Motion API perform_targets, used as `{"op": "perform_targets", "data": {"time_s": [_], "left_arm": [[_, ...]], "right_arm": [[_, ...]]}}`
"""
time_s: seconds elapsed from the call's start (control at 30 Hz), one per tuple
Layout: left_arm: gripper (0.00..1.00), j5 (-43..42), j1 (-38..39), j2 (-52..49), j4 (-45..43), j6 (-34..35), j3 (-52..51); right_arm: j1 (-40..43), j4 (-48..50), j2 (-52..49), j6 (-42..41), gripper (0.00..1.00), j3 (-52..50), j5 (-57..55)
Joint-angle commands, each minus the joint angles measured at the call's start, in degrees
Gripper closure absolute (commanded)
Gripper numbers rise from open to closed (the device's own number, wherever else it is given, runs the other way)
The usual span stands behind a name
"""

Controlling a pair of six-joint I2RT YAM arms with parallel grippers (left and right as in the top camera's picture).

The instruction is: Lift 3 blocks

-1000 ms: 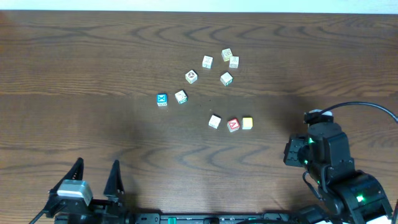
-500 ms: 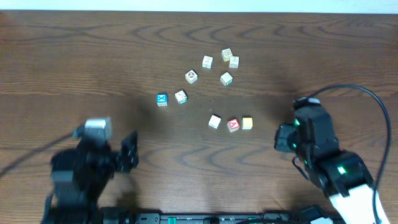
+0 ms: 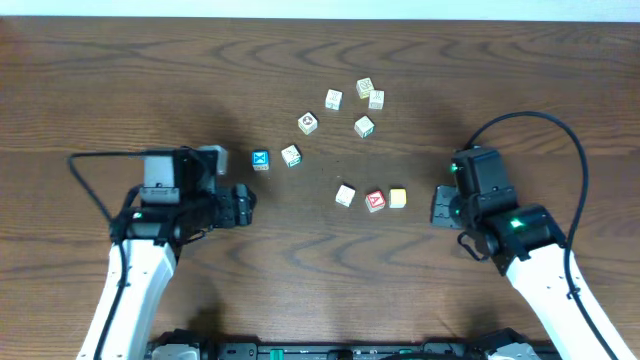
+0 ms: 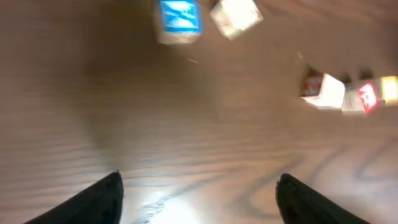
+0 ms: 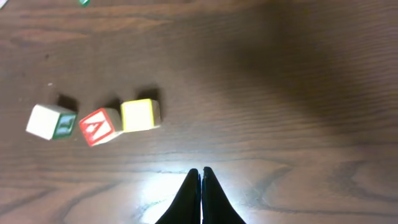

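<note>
I should use my right gripper to push the yellow block's free side toward the other two blocks before the lift, because the whitish-cream block is crooked and apart from the red-topped block.
Three blocks lie in a row at mid-table: a whitish-cream one, a red-topped one with a white "A" and a pale yellow one. The right wrist view shows the same cream, red and yellow blocks. My right gripper is shut and empty, just right of the yellow block. My left gripper is wide open with nothing between its fingers, well left of the row. In the blurred left wrist view the row sits at the upper right.
A blue-topped cube with a white X and a cream cube lie just beyond my left gripper. Several more cream cubes with marks are scattered farther back. A black cable arcs over the right arm.
Both arms have swung from the near table edge out toward the blocks. The right gripper's small gap has closed. The blocks have not moved.
</note>
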State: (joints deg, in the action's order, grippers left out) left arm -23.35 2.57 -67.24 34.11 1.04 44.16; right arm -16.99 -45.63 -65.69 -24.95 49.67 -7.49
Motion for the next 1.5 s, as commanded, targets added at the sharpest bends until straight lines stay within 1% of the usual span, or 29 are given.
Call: {"op": "perform_targets", "data": {"time_s": [0.0,0.1,0.17,0.27,0.43,0.5,0.57,0.6,0.67,0.7,0.77,0.8,0.87,1.03,1.1,1.17,1.2,1.33,1.4,1.47], "left_arm": [[0.3,-1.1,4.5,1.8,0.5,-4.3,-0.1],[0.31,4.6,7.9,8.2,1.3,-0.6,-0.1],[0.31,9.8,9.9,14.6,2.1,1.2,-0.1],[0.3,17.6,12.7,27.3,4.2,2.7,-0.1],[0.3,21.6,14.0,46.1,11.1,4.5,-0.1],[0.38,21.5,14.0,50.2,12.3,7.0,-0.3],[0.41,21.5,14.0,51.8,13.0,7.5,-0.4],[0.49,21.5,14.0,51.8,13.2,7.5,-0.5],[0.59,21.3,14.0,50.8,13.2,8.1,-0.9],[0.62,20.7,14.0,50.0,13.2,8.2,-1.0],[0.63,18.6,14.0,48.1,12.5,9.2,-1.1],[0.68,17.0,14.0,47.0,12.0,9.2,-1.1],[0.92,16.1,14.0,44.8,11.7,9.2,-1.1],[0.92,16.0,14.0,39.4,11.0,9.2,-1.1],[0.88,16.1,14.0,36.2,11.0,9.2,-1.1],[0.89,16.1,14.0,33.4,10.8,9.2,-1.1],[0.92,16.1,14.0,31.6,10.3,9.2,-1.1],[0.93,15.8,14.0,23.8,6.7,9.2,-1.1],[0.93,14.7,14.0,20.0,4.0,9.2,-1.1],[0.93,13.2,14.0,16.9,1.2,9.2,-1.1]], "right_arm": [[4.0,-0.7,2.1,3.6,0.99,-0.1,0.1],[5.9,-2.1,4.8,4.0,0.99,-0.1,0.5],[6.5,-3.0,7.9,4.1,0.99,-0.1,0.5],[6.6,-4.4,14.1,4.4,0.99,-0.1,0.9],[6.6,-6.4,25.5,4.4,0.99,-0.1,5.6],[6.6,-7.3,29.2,4.4,0.97,-0.1,6.5],[6.6,-8.7,31.7,4.4,0.93,-0.1,6.3],[6.6,-9.4,32.4,4.4,0.93,-0.1,6.1],[6.6,-10.9,32.8,3.9,0.93,-0.1,6.1],[6.6,-11.5,32.7,3.8,0.94,-0.2,6.1],[6.6,-12.2,32.6,3.8,0.98,-0.7,6.1],[6.6,-12.3,32.6,3.4,0.99,-1.0,6.1],[6.6,-12.2,32.6,2.9,0.99,-1.6,6.0],[6.6,-11.1,32.5,1.8,0.99,-4.4,5.6],[6.6,-9.5,32.5,0.5,0.99,-6.9,5.6],[6.6,-7.3,32.3,-0.1,0.96,-9.4,6.1],[6.6,-5.9,32.1,-0.3,0.95,-10.6,6.8],[6.6,-0.9,30.3,-0.3,0.93,-14.6,10.2],[6.6,0.7,28.5,-0.3,0.9,-15.7,10.4],[6.6,1.9,25.9,-0.3,0.9,-16.1,10.4]]}}
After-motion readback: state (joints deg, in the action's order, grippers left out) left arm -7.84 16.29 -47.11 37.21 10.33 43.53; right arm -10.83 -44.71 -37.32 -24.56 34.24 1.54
